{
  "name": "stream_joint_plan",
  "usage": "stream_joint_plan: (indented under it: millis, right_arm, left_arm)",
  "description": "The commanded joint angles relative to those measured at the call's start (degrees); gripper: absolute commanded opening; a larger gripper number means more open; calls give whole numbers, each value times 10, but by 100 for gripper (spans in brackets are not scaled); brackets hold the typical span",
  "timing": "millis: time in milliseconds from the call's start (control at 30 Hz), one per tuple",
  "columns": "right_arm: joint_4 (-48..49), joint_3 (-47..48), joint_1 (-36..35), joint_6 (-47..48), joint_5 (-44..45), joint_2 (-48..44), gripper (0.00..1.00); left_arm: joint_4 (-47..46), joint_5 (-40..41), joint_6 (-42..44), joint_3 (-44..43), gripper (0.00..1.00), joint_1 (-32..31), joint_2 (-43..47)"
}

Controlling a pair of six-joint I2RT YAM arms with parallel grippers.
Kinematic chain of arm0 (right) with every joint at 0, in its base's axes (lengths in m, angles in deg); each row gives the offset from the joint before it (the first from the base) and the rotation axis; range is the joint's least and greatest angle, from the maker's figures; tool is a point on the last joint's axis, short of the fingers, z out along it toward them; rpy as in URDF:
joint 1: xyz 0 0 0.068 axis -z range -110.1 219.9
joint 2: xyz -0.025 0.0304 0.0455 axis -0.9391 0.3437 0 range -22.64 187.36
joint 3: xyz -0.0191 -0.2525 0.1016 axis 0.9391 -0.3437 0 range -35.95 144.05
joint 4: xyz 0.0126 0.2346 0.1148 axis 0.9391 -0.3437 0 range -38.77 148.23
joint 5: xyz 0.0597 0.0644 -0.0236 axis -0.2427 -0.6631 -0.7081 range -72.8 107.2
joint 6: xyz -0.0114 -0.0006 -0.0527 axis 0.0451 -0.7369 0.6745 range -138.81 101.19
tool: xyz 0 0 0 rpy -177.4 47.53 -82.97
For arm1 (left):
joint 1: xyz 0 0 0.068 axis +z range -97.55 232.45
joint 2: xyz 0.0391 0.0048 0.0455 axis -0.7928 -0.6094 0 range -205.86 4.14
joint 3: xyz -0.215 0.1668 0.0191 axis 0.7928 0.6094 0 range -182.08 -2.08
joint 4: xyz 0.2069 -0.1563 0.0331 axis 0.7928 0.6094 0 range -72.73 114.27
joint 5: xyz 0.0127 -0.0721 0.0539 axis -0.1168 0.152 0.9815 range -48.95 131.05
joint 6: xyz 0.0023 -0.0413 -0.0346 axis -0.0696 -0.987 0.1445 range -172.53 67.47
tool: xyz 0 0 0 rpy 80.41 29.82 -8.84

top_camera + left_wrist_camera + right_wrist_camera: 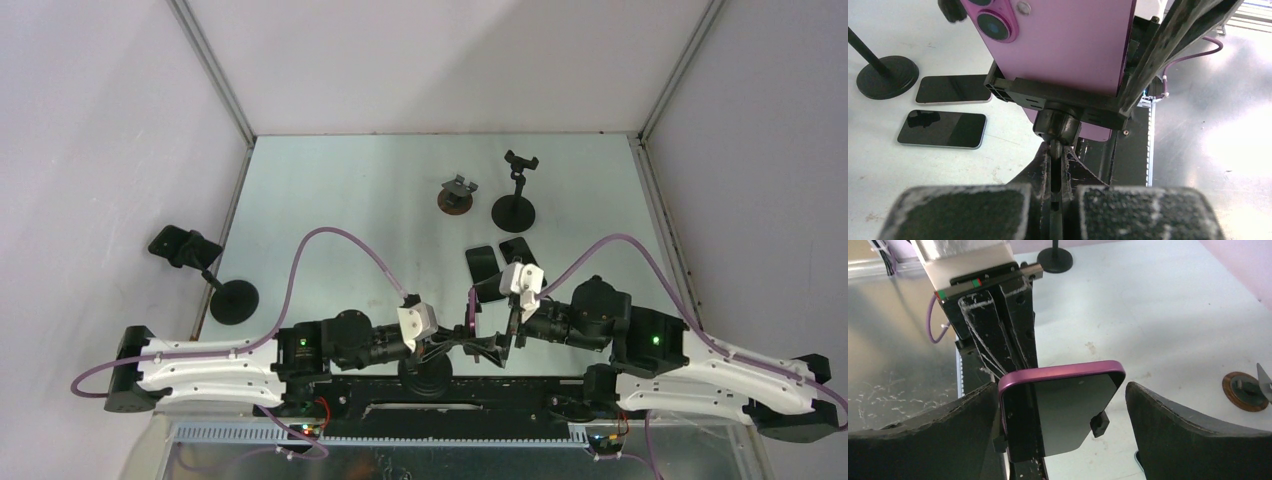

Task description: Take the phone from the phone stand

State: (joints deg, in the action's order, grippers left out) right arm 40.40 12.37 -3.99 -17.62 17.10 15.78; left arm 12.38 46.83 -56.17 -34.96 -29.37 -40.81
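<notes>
The phone's purple rim [1063, 371] is at a slant between the open fingers of my right gripper, so next I straighten my right gripper before I close it on the phone's long edges [1108, 401].
The phone [1063, 45] has a purple back and sits in the black clamp [1058, 97] of the phone stand. My left gripper [1057, 165] is shut on the stand's thin stem, just below its ball joint [1057, 125]. In the right wrist view the phone [1068, 405] shows its dark screen and purple rim. It stands between the open fingers of my right gripper [1062, 390]. The left finger [948, 430] is close to the phone's edge and the right finger [1188, 435] is apart from it. In the top view both grippers, left [470, 343] and right [512, 310], meet above the stand's base [425, 378].
Two other phones [953, 89] [942, 129] lie flat on the table, just beyond the grippers [482, 262] [517, 248]. An empty black stand [515, 190] and a brown-based holder [457, 195] stand farther back. Another black stand [200, 265] is at the left wall.
</notes>
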Motion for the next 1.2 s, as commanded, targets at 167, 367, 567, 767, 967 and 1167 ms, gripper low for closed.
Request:
stream_joint_plan:
  millis: [167,367,567,767,967,1167]
  right_arm:
    - [37,-24,55,20,-103,-6,99]
    - [49,-35,77,9,-144,-31,90]
    - [55,-39,78,9,-171,-31,85]
    - [64,-40,82,5,-184,-17,82]
    - [56,-40,91,-2,-179,-11,79]
    - [47,-41,108,-9,-196,-13,87]
  left_arm:
    - [-84,-20,-3,-19,0,0,12]
    - [-84,-19,-3,-18,0,1,13]
    - [-83,-20,-3,-22,0,0,7]
    - [-80,-20,-2,-27,0,1,3]
    - [-78,-20,-1,-30,0,0,1]
    - [-80,-23,1,-32,0,1,-3]
